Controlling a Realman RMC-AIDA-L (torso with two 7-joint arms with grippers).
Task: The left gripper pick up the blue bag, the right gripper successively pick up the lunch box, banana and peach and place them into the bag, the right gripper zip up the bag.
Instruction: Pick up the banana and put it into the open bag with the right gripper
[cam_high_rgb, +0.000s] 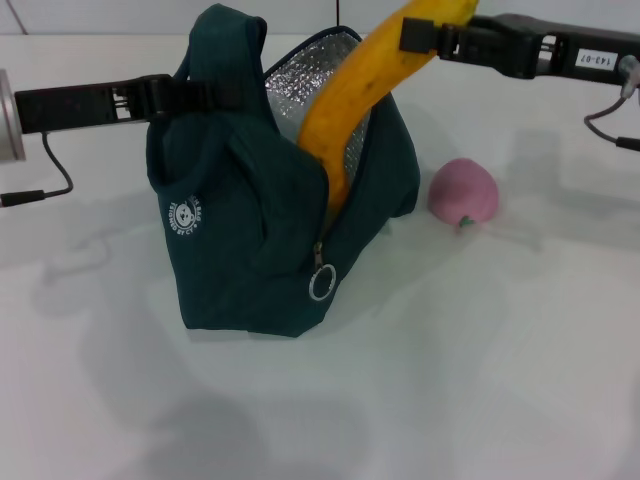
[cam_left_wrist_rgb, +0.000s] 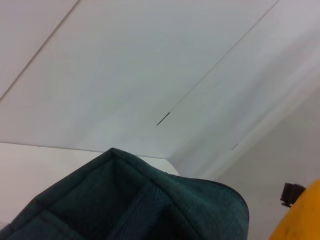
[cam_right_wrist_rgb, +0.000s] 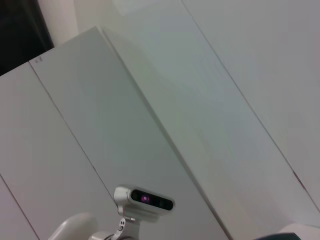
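Observation:
The banana's lower end aims into the bag's opening, so my right gripper should keep bringing it down at that slant until it can slip in on release.
The blue bag stands open on the white table, its foil lining showing; its fabric also fills the bottom of the left wrist view. My left gripper comes in from the left and is shut on the bag's upper edge by a handle. My right gripper comes in from the upper right and is shut on the banana, which hangs slanted with its lower end inside the bag's mouth. A yellow edge of the banana shows in the left wrist view. The peach lies on the table right of the bag. The lunch box is not visible.
The bag's zipper ring pull hangs at the front. A black cable trails on the left, another cable on the right. The right wrist view shows white panels, a camera head, a dark area at the upper left and a sliver of the bag at the bottom.

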